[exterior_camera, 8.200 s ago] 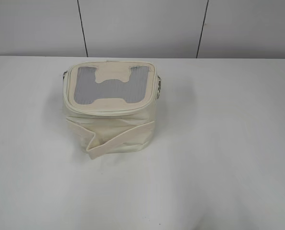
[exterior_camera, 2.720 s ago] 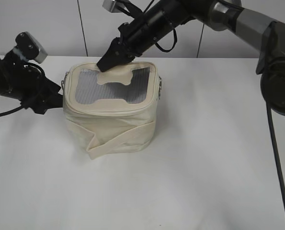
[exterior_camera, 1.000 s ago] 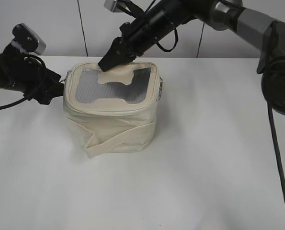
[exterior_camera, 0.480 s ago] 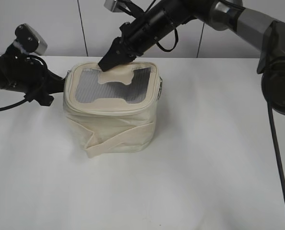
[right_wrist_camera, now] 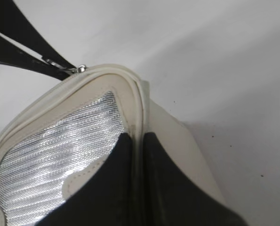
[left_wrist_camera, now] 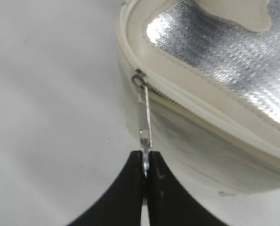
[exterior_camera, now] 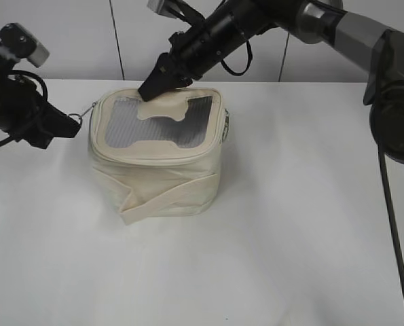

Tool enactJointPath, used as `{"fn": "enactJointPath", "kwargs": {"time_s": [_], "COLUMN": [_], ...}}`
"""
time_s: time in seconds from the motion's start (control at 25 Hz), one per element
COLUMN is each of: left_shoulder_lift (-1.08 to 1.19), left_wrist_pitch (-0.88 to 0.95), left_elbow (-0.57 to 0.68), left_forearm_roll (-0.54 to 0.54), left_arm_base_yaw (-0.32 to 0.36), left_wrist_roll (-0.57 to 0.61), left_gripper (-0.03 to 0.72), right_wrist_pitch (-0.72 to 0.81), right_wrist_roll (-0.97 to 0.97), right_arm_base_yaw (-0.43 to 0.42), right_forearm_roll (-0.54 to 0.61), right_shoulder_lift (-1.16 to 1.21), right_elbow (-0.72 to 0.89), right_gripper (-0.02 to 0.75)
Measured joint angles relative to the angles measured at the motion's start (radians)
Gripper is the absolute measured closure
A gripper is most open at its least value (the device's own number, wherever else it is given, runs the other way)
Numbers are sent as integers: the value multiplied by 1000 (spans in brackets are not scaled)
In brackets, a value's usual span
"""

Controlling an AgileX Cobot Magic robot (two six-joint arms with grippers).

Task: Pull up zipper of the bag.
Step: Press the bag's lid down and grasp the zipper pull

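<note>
The robot's right gripper is holding down the bag's far rim and the zipper pull (exterior_camera: 87, 110) is stretched tight, so the left gripper should go on pulling until the slider gets to the front rim's middle (exterior_camera: 155, 162).
The cream bag (exterior_camera: 157, 170) stands on the white table, grey mesh top panel facing up. Its zipper (left_wrist_camera: 201, 108) runs round the top rim. My left gripper (exterior_camera: 71, 125) is left of the bag, shut on the silver zipper pull (left_wrist_camera: 145, 123), which stretches taut from the slider at the bag's left corner. In the left wrist view the jaws (left_wrist_camera: 145, 162) pinch the pull's end. My right gripper (exterior_camera: 154, 87) is shut on the bag's far top rim (right_wrist_camera: 139, 120), its fingers (right_wrist_camera: 138, 141) either side of the rim seam.
The white table (exterior_camera: 310, 224) spreads around the bag. A pale panelled wall (exterior_camera: 72, 37) rises behind it. The right arm (exterior_camera: 310, 17) reaches in from the upper right over the bag's back edge.
My left gripper has moved left, away from the bag, and the silver pull now stretches out between it and the bag's corner. The right gripper has stayed on the far rim.
</note>
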Motion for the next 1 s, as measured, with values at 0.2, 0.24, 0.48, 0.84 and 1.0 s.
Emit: {"fn": "enactJointPath", "kwargs": {"time_s": [0.2, 0.24, 0.48, 0.84, 1.0], "left_shoulder_lift": [-107, -128, -222, -224, -202], "left_wrist_pitch": [16, 4, 45, -121, -284], "left_elbow": [108, 138, 266, 301, 295], "left_forearm_roll": [30, 30, -7, -111, -170], "left_arm_base_yaw": [-1, -1, -17, -370, -536], "left_wrist_roll": [-57, -61, -71, -77, -79], "left_gripper": [696, 696, 696, 696, 696], "right_wrist_pitch": [0, 0, -1, -2, -1], "right_wrist_roll": [60, 69, 130, 175, 177], "right_arm_base_yaw": [0, 0, 0, 0, 0], "right_forearm_roll": [0, 1, 1, 1, 2], "right_shoulder_lift": [0, 0, 0, 0, 0], "right_elbow": [0, 0, 0, 0, 0], "right_gripper": [692, 692, 692, 692, 692]}}
